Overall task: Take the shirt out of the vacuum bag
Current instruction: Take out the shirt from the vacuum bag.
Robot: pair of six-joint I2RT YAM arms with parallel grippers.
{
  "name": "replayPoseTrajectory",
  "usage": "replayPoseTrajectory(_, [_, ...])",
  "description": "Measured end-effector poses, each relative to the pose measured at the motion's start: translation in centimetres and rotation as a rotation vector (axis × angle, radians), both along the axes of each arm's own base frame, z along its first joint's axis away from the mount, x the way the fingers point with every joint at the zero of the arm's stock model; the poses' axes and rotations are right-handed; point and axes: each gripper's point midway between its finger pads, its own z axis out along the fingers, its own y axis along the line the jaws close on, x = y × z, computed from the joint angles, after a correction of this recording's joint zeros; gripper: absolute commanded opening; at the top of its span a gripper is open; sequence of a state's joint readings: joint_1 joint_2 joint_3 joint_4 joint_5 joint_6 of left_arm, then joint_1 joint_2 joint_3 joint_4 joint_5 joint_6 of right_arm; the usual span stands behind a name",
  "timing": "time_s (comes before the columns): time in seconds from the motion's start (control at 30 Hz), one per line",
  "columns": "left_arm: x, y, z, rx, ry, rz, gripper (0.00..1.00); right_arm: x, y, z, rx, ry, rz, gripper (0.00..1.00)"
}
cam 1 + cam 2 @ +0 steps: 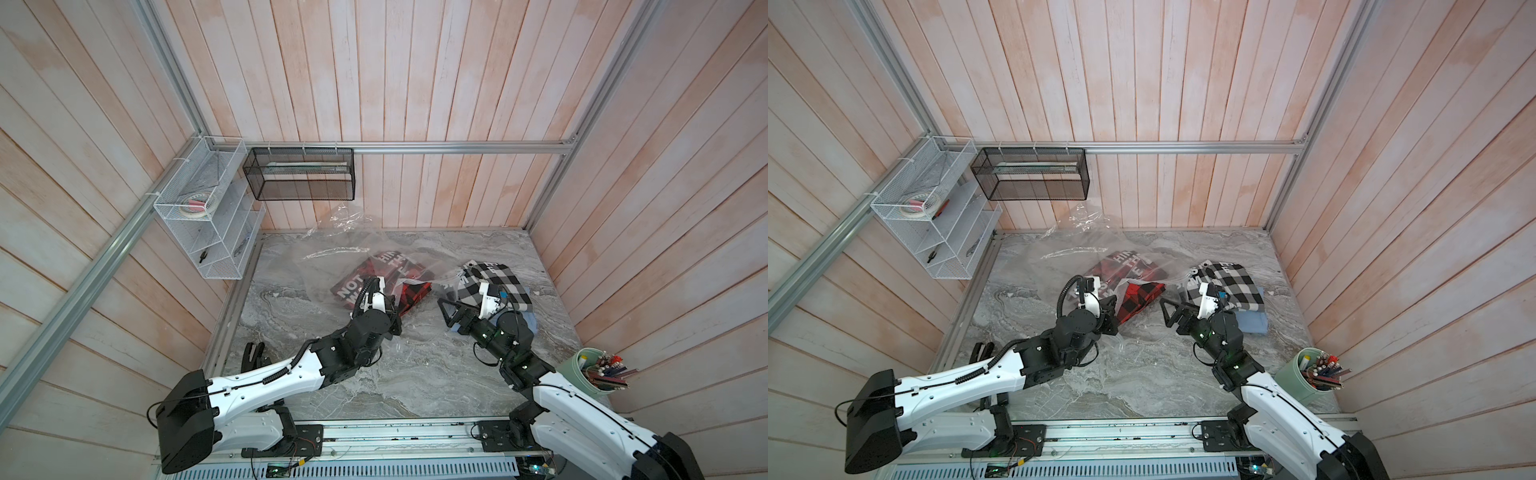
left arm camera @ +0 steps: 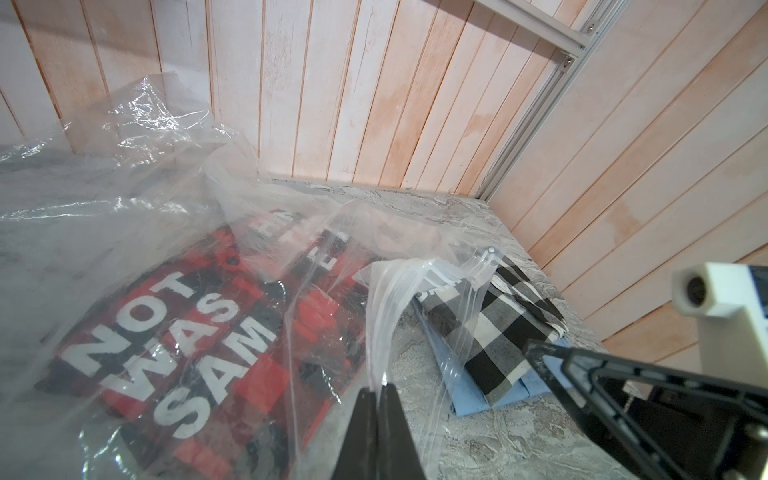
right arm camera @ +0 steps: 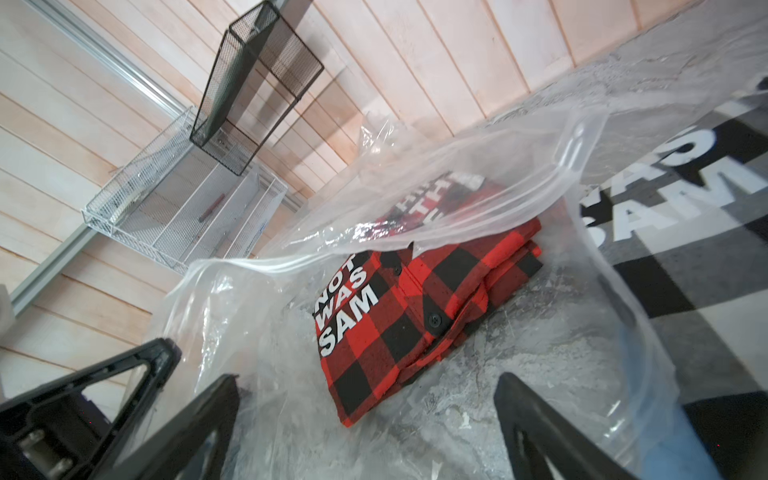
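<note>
I keep moving my right gripper inside, as the bag's opening (image 1: 426,283) is raised clear of the red-and-black shirt's near edge (image 1: 417,299), until its fingers can close on that edge.
The vacuum bag (image 1: 332,249) (image 1: 1067,249) lies crinkled and transparent across the middle and back of the marble table. A folded red-and-black plaid shirt (image 1: 415,291) (image 1: 1136,297) (image 3: 395,332) with white letters lies inside it. My left gripper (image 1: 397,316) (image 1: 1111,320) (image 2: 380,386) is shut on the bag's upper lip (image 2: 399,291) and holds it raised, so the mouth gapes. My right gripper (image 1: 451,318) (image 1: 1173,313) (image 3: 368,380) is open in front of that mouth. The shirt's near corner lies just ahead of its fingers, untouched.
A black-and-white plaid shirt (image 1: 498,278) (image 2: 498,316) lies on a blue cloth (image 1: 1252,322) (image 2: 478,395) at the right, under my right wrist. A green cup of pens (image 1: 590,374) stands at the front right. A white wire rack (image 1: 208,216) and a black mesh basket (image 1: 299,174) hang on the walls.
</note>
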State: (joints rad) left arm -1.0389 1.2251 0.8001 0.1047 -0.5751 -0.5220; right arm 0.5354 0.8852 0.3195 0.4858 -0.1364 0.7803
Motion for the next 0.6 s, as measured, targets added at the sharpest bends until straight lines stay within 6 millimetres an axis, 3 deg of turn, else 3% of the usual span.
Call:
replayPoseTrajectory(0.23, [-0.3, -0.3, 0.0, -0.005, 0.003, -0.012, 0.00, -1.3, 5.0, -5.0, -0.061, 0.113, 0.115, 0.90])
replayPoseTrajectory(0.4, [-1.1, -1.1, -0.2, 0.000, 0.005, -0.037, 0.00, -0.6, 6.3, -7.9, -0.074, 0.185, 0.114, 0.90])
replayPoseTrajectory(0.6, [-1.4, -1.4, -0.5, 0.009, 0.007, -0.046, 0.00, 1.7, 8.2, -8.5, -0.054, 0.198, 0.104, 0.88])
